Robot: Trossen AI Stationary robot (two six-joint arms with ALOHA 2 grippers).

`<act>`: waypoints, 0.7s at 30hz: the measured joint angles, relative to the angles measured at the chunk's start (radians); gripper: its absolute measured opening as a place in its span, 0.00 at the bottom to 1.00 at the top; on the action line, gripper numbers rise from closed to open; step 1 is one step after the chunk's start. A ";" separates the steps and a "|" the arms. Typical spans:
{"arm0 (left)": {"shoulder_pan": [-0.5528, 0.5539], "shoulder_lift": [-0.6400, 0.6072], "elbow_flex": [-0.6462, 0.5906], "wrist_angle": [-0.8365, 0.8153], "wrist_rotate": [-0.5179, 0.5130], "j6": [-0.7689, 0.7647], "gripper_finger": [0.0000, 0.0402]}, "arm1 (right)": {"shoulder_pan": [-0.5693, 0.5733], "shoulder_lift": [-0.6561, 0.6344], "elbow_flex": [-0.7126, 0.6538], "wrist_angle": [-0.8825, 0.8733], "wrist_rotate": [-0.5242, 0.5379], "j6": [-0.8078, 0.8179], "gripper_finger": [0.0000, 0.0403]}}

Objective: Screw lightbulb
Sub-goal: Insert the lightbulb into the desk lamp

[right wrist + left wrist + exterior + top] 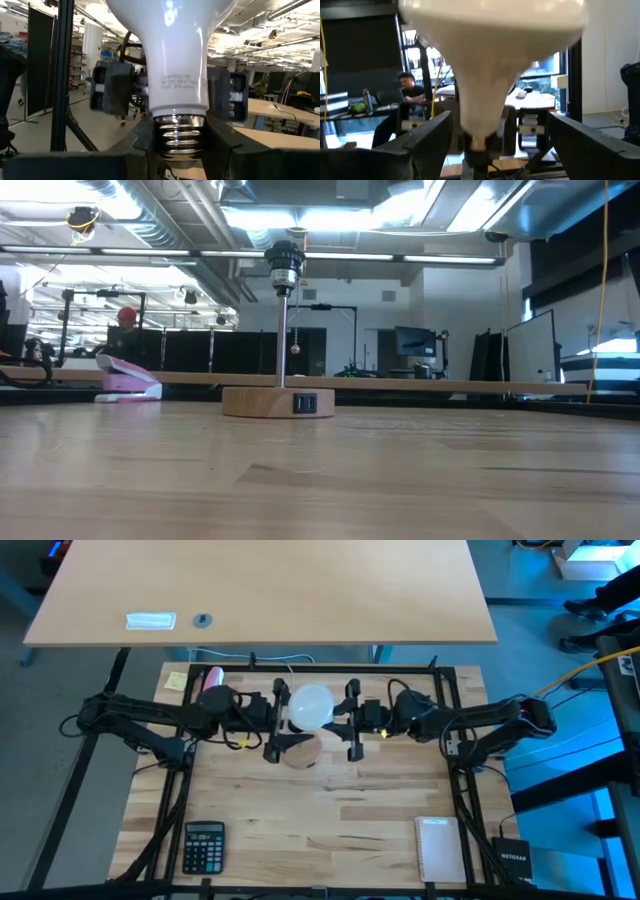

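My right gripper covers the bulb's threaded base (180, 134), so my left gripper should take the bulb by its neck (481, 102), freeing my right gripper to steady the socket.
The white lightbulb (312, 705) is held above the table at the middle back, globe up, with its metal screw base (180, 131) down. My right gripper (181, 145) comes from the right and is shut on it. My left gripper (492, 137) comes from the left and is open; its fingers stand on either side of the bulb's narrow neck (480, 120) without touching it. The round wooden disc (278, 401) rests on the table, with a thin stem and a black socket (284, 265) on top. The disc also shows in the high view (300, 752). The low view shows no bulb. My right gripper pinches the bulb's threaded metal base (176, 125) between its two fingers, one on each side. The fingers come level from the table's right. The bulb stands upright in the hold, globe up, lifted clear of the table.
A calculator (204, 845) lies near the front left and a white spiral notepad (437, 846) near the front right. A pink stapler (212, 679) and a yellow note (176, 680) are at the back left. A person (410, 92) sits in the room beyond the table.
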 joint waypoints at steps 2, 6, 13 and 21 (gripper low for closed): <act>-0.003 0.000 0.000 0.019 0.000 0.016 0.77 | 0.000 0.012 0.000 -0.002 0.000 0.013 0.27; -0.004 0.012 0.000 0.062 -0.001 0.024 0.75 | 0.000 0.031 0.000 0.015 0.006 0.025 0.27; -0.006 0.049 0.000 0.120 -0.004 0.026 0.72 | 0.008 0.045 0.001 0.020 0.022 0.036 0.27; -0.006 0.053 0.000 0.131 -0.004 0.022 0.60 | 0.007 0.051 0.001 0.015 0.024 0.024 0.27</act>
